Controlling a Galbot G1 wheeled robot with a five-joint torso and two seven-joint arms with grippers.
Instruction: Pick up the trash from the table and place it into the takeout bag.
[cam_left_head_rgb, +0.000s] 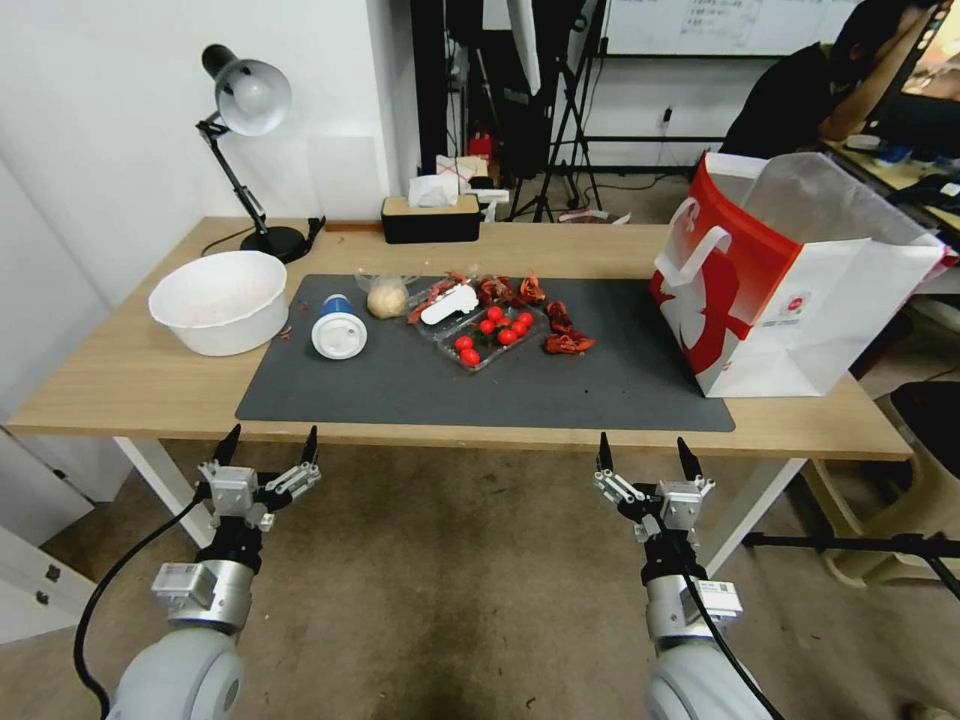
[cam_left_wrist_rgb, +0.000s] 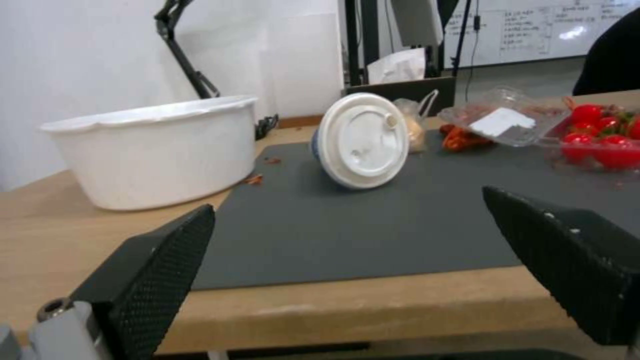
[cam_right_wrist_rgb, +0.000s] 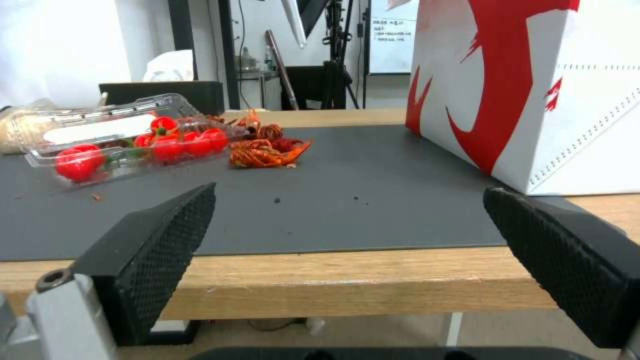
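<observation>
My gripper will lift and carry the blue cup, and the white lid will stay on, because the white lid's rim (cam_left_head_rgb: 335, 317) fits snugly around the cup.
On the dark mat (cam_left_head_rgb: 600, 385) of the table (cam_left_head_rgb: 130, 385) lies a blue cup with a white lid (cam_left_head_rgb: 337, 327) (cam_left_wrist_rgb: 360, 141) on its side. Behind it sits a bagged bun (cam_left_head_rgb: 386, 297) (cam_left_wrist_rgb: 415, 127). A clear clamshell box of red tomatoes (cam_left_head_rgb: 487, 336) (cam_left_wrist_rgb: 600, 142) (cam_right_wrist_rgb: 127, 142) and red crayfish shells (cam_left_head_rgb: 565, 335) (cam_right_wrist_rgb: 267, 150) lie mid-mat. The takeout bag (cam_left_head_rgb: 790, 275) (cam_right_wrist_rgb: 533, 90) stands open at the mat's right end. My left gripper (cam_left_head_rgb: 268, 447) (cam_left_wrist_rgb: 347, 250) and right gripper (cam_left_head_rgb: 645, 455) (cam_right_wrist_rgb: 347, 245) hover open and empty just before the table's front edge.
A white bowl (cam_left_head_rgb: 220, 300) (cam_left_wrist_rgb: 150, 150) stands on the wood left of the mat. A black desk lamp (cam_left_head_rgb: 245, 150) and a black tissue box (cam_left_head_rgb: 431, 215) sit along the back edge. A person sits at a desk behind the bag.
</observation>
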